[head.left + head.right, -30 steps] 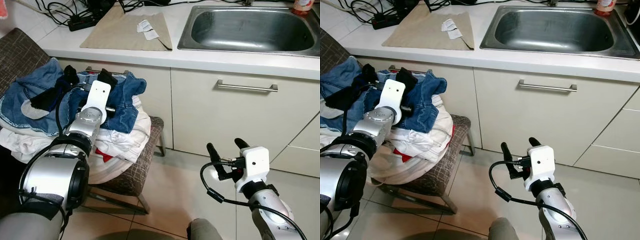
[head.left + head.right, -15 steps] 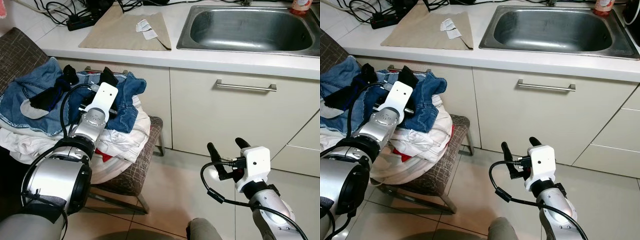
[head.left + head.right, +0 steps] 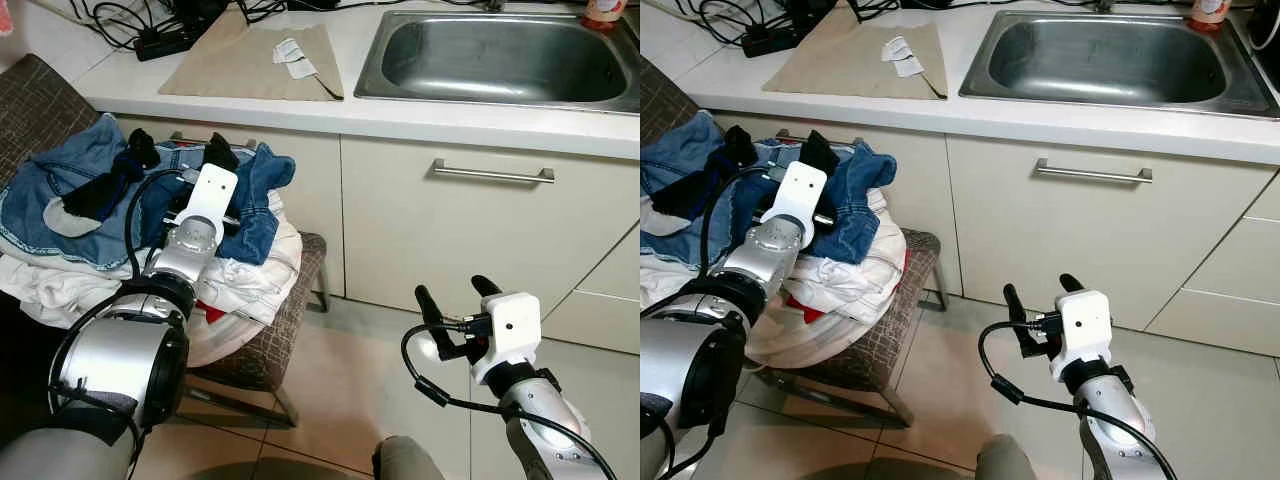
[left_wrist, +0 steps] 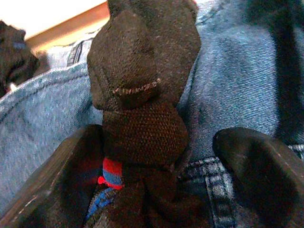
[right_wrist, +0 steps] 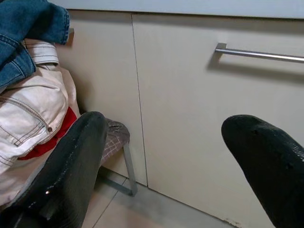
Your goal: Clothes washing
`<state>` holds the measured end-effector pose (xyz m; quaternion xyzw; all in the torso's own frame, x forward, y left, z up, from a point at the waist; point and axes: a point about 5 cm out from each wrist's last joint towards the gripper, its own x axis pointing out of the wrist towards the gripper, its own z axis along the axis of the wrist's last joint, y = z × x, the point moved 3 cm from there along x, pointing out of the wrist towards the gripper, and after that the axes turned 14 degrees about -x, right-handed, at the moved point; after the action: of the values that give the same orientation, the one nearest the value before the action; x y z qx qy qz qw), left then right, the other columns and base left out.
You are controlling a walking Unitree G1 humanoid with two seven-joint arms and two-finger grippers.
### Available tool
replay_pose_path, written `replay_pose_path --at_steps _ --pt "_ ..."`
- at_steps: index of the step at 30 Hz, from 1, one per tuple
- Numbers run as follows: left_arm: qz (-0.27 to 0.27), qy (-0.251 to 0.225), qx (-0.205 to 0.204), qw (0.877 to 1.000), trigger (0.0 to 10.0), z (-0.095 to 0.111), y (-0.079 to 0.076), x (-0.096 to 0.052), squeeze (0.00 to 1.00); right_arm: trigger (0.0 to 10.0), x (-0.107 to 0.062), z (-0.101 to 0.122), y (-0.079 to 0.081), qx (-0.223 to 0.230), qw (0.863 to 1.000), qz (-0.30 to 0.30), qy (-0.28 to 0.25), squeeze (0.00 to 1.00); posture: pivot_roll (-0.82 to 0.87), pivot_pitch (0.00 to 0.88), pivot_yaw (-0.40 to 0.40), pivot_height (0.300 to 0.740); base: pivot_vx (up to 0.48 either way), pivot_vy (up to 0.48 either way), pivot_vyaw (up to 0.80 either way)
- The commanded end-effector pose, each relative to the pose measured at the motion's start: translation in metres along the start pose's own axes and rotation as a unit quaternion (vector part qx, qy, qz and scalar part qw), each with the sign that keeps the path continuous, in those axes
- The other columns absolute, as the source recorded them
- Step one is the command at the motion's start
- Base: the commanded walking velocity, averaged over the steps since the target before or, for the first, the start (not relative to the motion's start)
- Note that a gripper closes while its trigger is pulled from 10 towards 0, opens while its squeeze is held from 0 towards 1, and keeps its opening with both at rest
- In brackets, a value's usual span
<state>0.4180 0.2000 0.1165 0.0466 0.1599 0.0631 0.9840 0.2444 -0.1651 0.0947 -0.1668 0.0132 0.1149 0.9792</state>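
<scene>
I see the dark sock's edges lying loose over the denim (image 4: 189,88), so the sock (image 3: 219,151) will come off by itself when I lift it, and the jeans will stay behind.
A pile of clothes lies on a chair (image 3: 268,335): blue jeans (image 3: 60,185) on top, white garments (image 3: 250,285) under them and a bit of red. My left gripper (image 4: 164,140) rests on the jeans at the pile's right side, open. A dark sock (image 4: 142,90) with a red and blue stripe stands between its fingers (image 4: 251,175), against the denim. Another black sock (image 3: 100,195) lies further left on the jeans. My right gripper (image 3: 458,300) hangs open and holds nothing, low over the floor in front of the cabinet.
Behind the chair runs a white counter with a steel sink (image 3: 500,55), a beige cloth (image 3: 255,60) and a power strip with cables (image 3: 165,40). The cabinet door has a metal handle (image 3: 490,173). Pale tiled floor (image 3: 340,400) lies between the chair and my right arm.
My left gripper has slid a little to the right over the jeans, closer around the dark sock. The right arm has not moved.
</scene>
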Motion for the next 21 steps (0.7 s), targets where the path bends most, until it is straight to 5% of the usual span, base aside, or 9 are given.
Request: replay_pose_path --at_steps 1,11,17,18,21 --pt "-0.003 -0.014 -0.024 1.0 10.0 0.011 -0.002 0.001 1.0 10.0 0.001 0.001 0.001 0.0 1.0 0.001 -0.001 0.0 -0.54 0.073 0.137 0.74 0.0 0.0 0.0" --pt "0.02 -0.033 0.001 0.999 10.0 0.017 0.006 0.001 1.0 10.0 0.004 0.001 0.003 -0.001 1.0 0.004 -0.003 0.0 -0.53 0.054 0.142 0.74 0.0 0.0 0.0" --pt "0.005 -0.045 -0.076 0.996 10.0 0.026 0.004 0.001 1.0 10.0 0.007 0.002 0.001 -0.004 1.0 0.004 -0.007 0.0 -0.52 0.057 0.149 0.74 0.0 0.0 0.0" --pt "-0.004 -0.048 -0.109 0.993 4.5 0.028 0.003 0.001 1.0 10.0 0.008 0.002 0.001 -0.004 1.0 0.004 -0.007 0.0 -0.52 0.061 0.15 0.74 0.0 0.0 0.0" --pt "-0.009 -0.049 -0.124 0.991 4.3 0.029 0.004 0.001 1.0 10.0 0.009 0.002 0.001 -0.004 1.0 0.005 -0.007 0.0 -0.51 0.066 0.15 0.74 0.0 0.0 0.0"
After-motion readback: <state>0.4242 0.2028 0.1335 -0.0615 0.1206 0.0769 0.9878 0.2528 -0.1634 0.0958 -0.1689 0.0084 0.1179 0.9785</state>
